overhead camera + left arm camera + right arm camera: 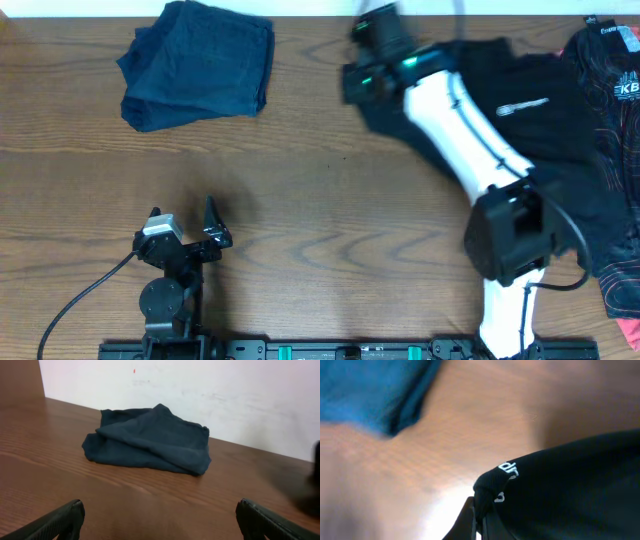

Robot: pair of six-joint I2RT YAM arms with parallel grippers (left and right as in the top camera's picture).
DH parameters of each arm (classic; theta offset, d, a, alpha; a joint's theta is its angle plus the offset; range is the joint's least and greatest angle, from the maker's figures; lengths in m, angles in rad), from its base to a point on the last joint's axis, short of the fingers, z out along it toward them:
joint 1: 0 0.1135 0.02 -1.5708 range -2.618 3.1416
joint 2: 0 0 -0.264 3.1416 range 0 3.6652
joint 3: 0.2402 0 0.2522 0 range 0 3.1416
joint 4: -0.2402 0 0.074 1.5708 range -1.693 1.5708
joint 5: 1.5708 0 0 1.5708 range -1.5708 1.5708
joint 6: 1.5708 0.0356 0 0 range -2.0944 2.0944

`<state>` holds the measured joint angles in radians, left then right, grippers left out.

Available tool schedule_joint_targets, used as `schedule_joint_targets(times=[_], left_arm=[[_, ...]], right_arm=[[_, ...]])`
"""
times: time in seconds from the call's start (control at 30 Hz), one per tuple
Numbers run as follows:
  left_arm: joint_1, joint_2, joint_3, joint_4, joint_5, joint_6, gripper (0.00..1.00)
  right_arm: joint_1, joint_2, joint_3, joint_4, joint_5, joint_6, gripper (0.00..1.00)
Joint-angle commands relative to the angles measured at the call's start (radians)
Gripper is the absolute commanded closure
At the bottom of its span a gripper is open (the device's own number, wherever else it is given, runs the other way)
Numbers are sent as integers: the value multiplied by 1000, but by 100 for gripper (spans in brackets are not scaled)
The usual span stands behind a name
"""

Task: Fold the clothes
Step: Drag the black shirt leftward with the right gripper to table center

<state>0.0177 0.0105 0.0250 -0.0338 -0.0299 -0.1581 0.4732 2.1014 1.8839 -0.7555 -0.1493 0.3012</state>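
Observation:
My right gripper should keep pulling the black garment until that garment is clear of the garment with red lines. My right fingers are pinching the lettered fold [504,476], and the wooden middle [285,160] lies open.
A plain black garment [500,75] with a small white logo lies at the back right of the table. My right gripper [358,78] reaches over the back centre, blurred, and is shut on an edge of this black garment [570,485]. In the right wrist view its fingers [470,522] pinch a bunched fold with white lettering. A folded navy garment [200,62] rests at the back left, also in the left wrist view [150,440]. My left gripper [182,212] sits near the front left, open [159,507], with nothing between its fingers.
A black garment with red lines [612,130] lies at the far right edge, partly under the black one. A coral-pink piece [625,292] shows at the front right corner. Bare wooden table [330,200] spans the middle. A white wall [200,390] stands behind the table.

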Motion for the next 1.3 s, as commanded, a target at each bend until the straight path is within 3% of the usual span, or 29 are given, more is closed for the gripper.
schedule_joint_targets(times=[0.0, 0.23, 0.37, 0.5, 0.67, 0.77, 0.8, 0.87, 1.13, 1.27], left_arm=[[-2, -5, -21, -37, -16, 8, 2], [-2, -5, -21, -37, -16, 8, 2], [-2, -5, -21, -37, -16, 8, 2], [-2, -5, -21, -37, -16, 8, 2], [-2, -5, -21, -37, -16, 8, 2], [-2, -5, -21, -37, -16, 8, 2], [-2, -5, -21, -37, -16, 8, 2], [-2, -5, -21, -37, -16, 8, 2], [-2, -5, -21, -37, -16, 8, 2], [-2, -5, -21, -37, -16, 8, 2]], right_arm=[[130, 5, 3, 4, -64, 39, 99], [319, 31, 3, 4, -59, 87, 99], [394, 31, 4, 4, -37, 78, 89], [436, 31, 4, -31, -44, 54, 99], [489, 31, 4, -76, -90, 53, 98], [496, 31, 11, -97, -9, 50, 75], [488, 31, 13, -104, 55, 50, 63], [472, 31, 13, -108, 136, 50, 54], [391, 54, 5, -126, 108, 49, 48], [392, 99, 5, -109, 107, 50, 51]])
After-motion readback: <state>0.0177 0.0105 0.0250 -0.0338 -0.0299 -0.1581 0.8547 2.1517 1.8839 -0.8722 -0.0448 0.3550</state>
